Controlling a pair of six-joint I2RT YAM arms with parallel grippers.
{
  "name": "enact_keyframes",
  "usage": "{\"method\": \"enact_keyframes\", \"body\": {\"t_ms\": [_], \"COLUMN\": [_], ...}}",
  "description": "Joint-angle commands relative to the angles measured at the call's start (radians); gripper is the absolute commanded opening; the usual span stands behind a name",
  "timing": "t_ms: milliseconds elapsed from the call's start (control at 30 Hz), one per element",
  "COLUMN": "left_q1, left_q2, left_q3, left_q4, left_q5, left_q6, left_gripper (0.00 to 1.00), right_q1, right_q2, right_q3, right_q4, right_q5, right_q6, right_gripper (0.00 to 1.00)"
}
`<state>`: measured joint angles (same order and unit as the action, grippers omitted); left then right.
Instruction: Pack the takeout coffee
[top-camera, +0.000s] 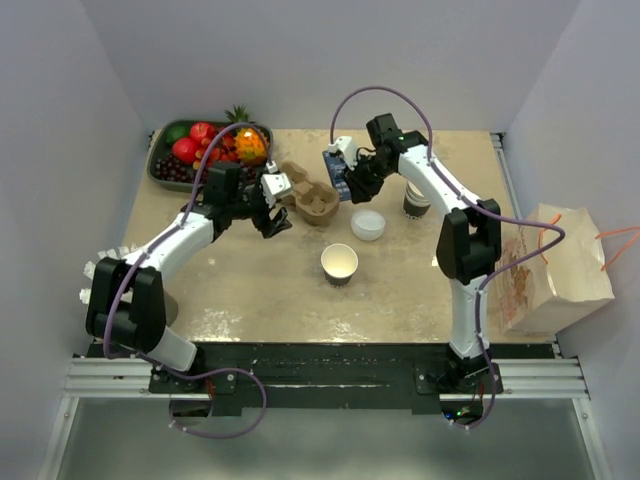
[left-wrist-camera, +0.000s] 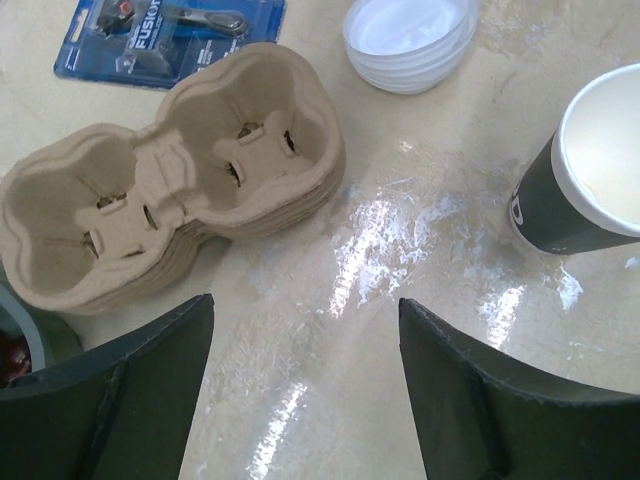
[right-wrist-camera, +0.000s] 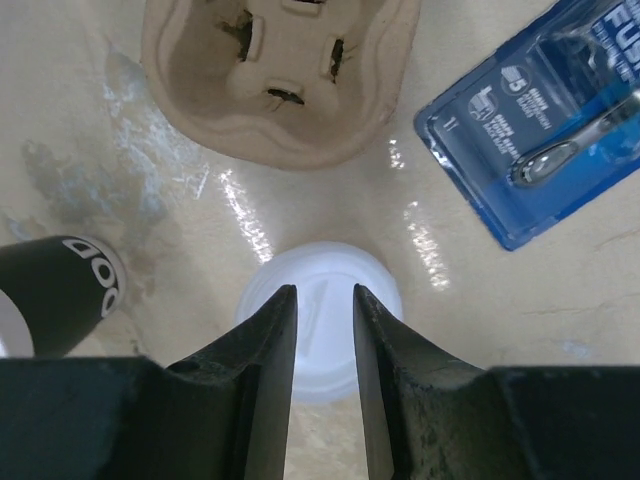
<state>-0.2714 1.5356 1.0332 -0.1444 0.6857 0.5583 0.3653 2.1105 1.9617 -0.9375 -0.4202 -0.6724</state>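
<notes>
The flat middle of the white lids (right-wrist-camera: 325, 315) is under my right gripper's narrow fingers, so I should move over to their rim (right-wrist-camera: 246, 302) and pinch the top lid there.
The dark-brown paper cup (top-camera: 339, 264) with a cream-white rim stands upright and lidless in the middle of the table. It also shows at the right of the left wrist view (left-wrist-camera: 590, 170). A small stack of white lids (top-camera: 368, 224) lies behind it. My right gripper (top-camera: 358, 188) hangs just above those lids (right-wrist-camera: 320, 340), its jaws a narrow gap apart with nothing between them (right-wrist-camera: 325, 290). My left gripper (top-camera: 275, 222) is wide open and empty (left-wrist-camera: 305, 380) over bare table, near the moulded-pulp carrier stack (left-wrist-camera: 180, 200).
The carrier stack (top-camera: 310, 198) sits behind the centre, with a blue razor pack (top-camera: 336, 170) next to it. Nested brown cups (top-camera: 416, 200) stand to the right. A fruit tray (top-camera: 168, 180) is at the back left. A paper bag (top-camera: 555, 265) lies off the table's right edge.
</notes>
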Motion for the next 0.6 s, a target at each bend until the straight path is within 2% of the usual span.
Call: {"method": "enact_keyframes", "body": {"t_ms": [0, 167, 567], "left_q1": [0.012, 0.032, 0.038], "left_q2": [-0.063, -0.084, -0.077], "left_q3": [-0.033, -0.070, -0.073], "left_q4": [0.023, 0.048, 0.077], "left_q5": [-0.066, -0.118, -0.135], "left_q6": [-0.155, -0.261, -0.305], "left_gripper": [0.78, 0.78, 0.78], "right_q1": [0.003, 0.023, 0.055], "right_q2": [-0.001, -0.041, -0.041], "right_q3": [0.022, -0.046, -0.096], "right_q4": [0.020, 0.037, 0.039], "right_q5": [-0.051, -0.016, 0.064], "right_q6": [0.285, 0.329, 0.346], "right_gripper": [0.33, 0.31, 0.28]}}
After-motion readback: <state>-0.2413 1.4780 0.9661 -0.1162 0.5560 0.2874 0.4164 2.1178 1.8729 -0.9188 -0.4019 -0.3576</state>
